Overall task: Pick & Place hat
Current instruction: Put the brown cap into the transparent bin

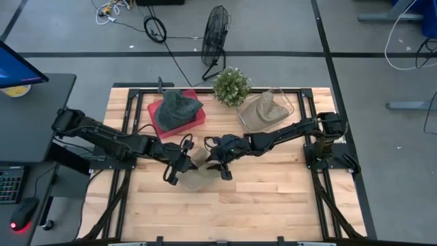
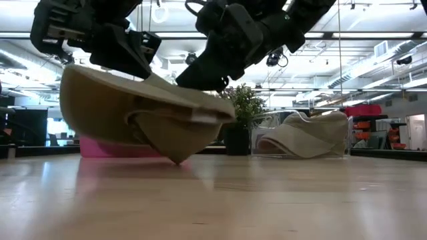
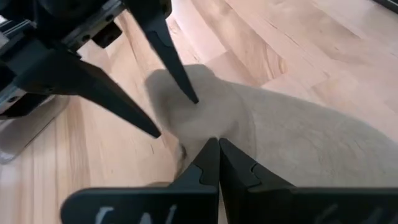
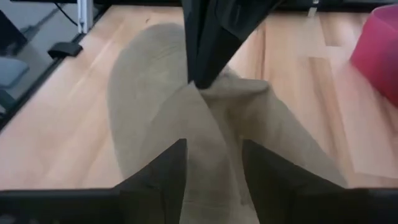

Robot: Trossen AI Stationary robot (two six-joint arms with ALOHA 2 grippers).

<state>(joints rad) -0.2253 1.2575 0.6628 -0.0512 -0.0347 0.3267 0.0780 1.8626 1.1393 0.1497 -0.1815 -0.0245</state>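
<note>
The tan hat is in my left gripper, far from the clear container [image 1: 265, 113], so my right gripper should grab the hat's raised fold [image 4: 213, 163] and bring the hat there.
A tan hat [image 1: 196, 172] lies in the middle of the table, between my two grippers. In the low view the hat [image 2: 133, 110] sits tilted, with its lowest edge [image 2: 177, 160] on the wood. My left gripper [image 3: 217, 142] is over the hat's left part and shut on it. My right gripper [image 4: 214, 149] comes in from the right and is open. Its two fingers stand on either side of a raised ridge of the hat [image 4: 211, 124], just across from the left fingertips [image 4: 198, 81]. My left gripper pinches a raised fold of the hat's cloth [image 3: 214, 127] between its two shut fingers, slanting down from the table's left. The hat hangs tilted from this hold, one edge raised and its lowest edge on the table. My right gripper straddles the ridge; whether its fingers [image 3: 186, 87] touch the cloth, I cannot tell.
A dark green hat [image 1: 179, 108] rests on a red box [image 1: 198, 119] at the far left of the table. Another tan hat [image 1: 263, 109] sits in a clear container [image 1: 290, 106] at the far right, with a potted plant [image 1: 232, 85] between them. The near half of the table is bare wood.
</note>
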